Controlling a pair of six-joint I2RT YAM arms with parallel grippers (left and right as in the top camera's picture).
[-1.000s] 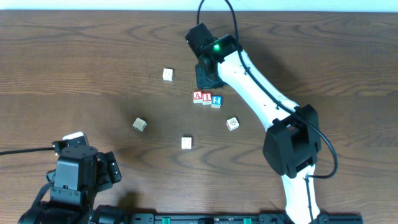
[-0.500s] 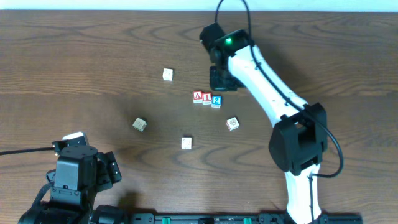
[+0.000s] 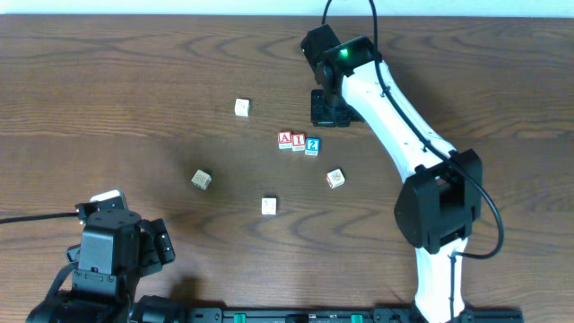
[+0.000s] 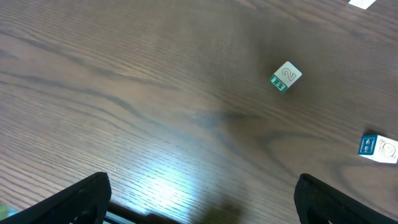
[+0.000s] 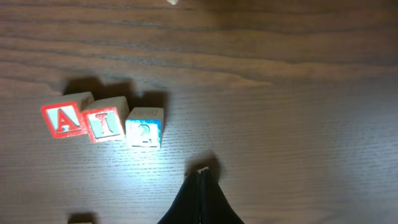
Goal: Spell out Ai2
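Note:
The 2 block (image 3: 312, 146) is crooked next to the I block. I should lower the closed fingers of my right gripper and gently push the 2 block's free side (image 3: 319, 147) toward the row.
Three letter blocks lie in a touching row at the table's middle: a red A block (image 3: 285, 139), a red I block (image 3: 298, 141) and a blue 2 block (image 3: 312, 144). The right wrist view shows the same row: A block (image 5: 64, 119), I block (image 5: 106, 120), 2 block (image 5: 145, 127). My right gripper (image 3: 328, 109) hovers just behind and to the right of the row; its fingers (image 5: 200, 177) are pressed together, holding nothing. My left gripper (image 3: 117, 247) rests at the front left, its fingers (image 4: 199, 193) wide apart and empty.
Loose blocks lie around: one at the back left (image 3: 242, 108), one at the left (image 3: 201, 179), one in front (image 3: 269, 205) and one right of the row (image 3: 334, 178). The left wrist view shows a green-edged 2 block (image 4: 285, 76) and a blue-edged block (image 4: 379, 148).
My right arm has swung to the right and back, away from the block row, with its fingers shut. The blocks and the left arm have not moved.

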